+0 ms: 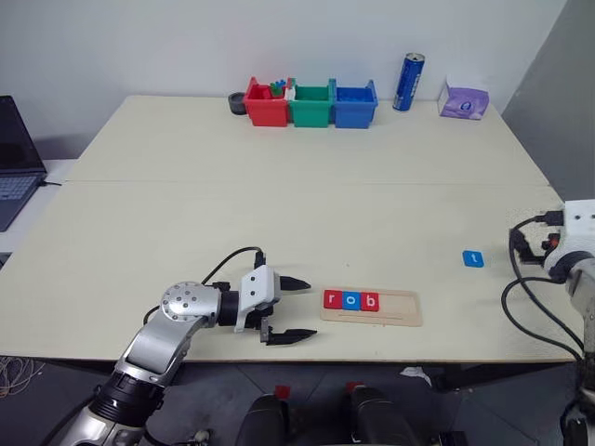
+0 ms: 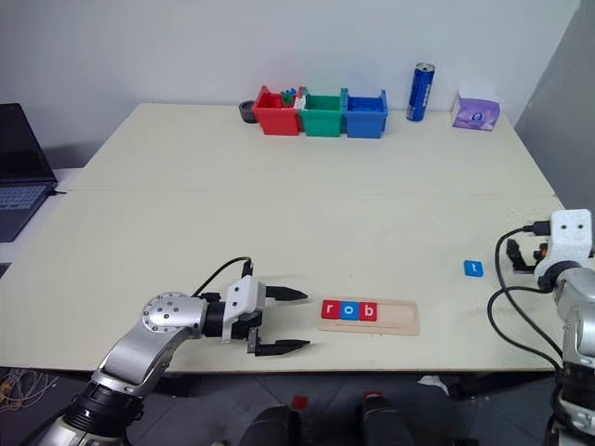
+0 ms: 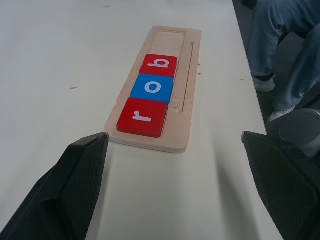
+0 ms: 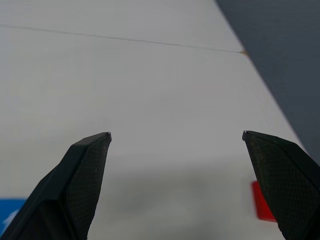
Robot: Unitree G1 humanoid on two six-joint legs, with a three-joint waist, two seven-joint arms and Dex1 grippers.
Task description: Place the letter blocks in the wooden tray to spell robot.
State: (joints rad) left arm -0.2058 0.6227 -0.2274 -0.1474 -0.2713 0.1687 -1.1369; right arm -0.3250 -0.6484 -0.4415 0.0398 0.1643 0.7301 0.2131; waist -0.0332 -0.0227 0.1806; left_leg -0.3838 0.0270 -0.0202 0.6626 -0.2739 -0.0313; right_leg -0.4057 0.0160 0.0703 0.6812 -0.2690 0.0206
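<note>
I should keep moving my right gripper until its fingers are on both sides of the tile, as the tray's space after b (image 1: 400, 308) needs o before t and the red tile (image 4: 262, 204) lies clear.
The wooden tray (image 1: 398, 309) lies near the table's front edge. Three letter blocks sit in its left part: a red r (image 1: 333, 299), a blue o (image 1: 350, 300) and a red b (image 1: 370, 301). My left gripper (image 1: 308, 308) is open just left of the tray's end, pointing at it, with nothing between its fingers. In the left wrist view the r (image 3: 142, 117) is the nearest block. A blue t block (image 1: 473, 258) lies alone to the right. My right gripper (image 4: 176, 133) is open over bare table, with a red tile's edge (image 4: 263, 202) beside one finger.
Red (image 1: 266, 105), green (image 1: 310, 107) and blue (image 1: 355, 105) bins stand at the table's back edge, with a blue can (image 1: 408, 82) and a purple pack (image 1: 463, 100) to their right. A laptop (image 1: 14, 163) sits off the left side. A person's legs (image 3: 285, 45) are beside the table.
</note>
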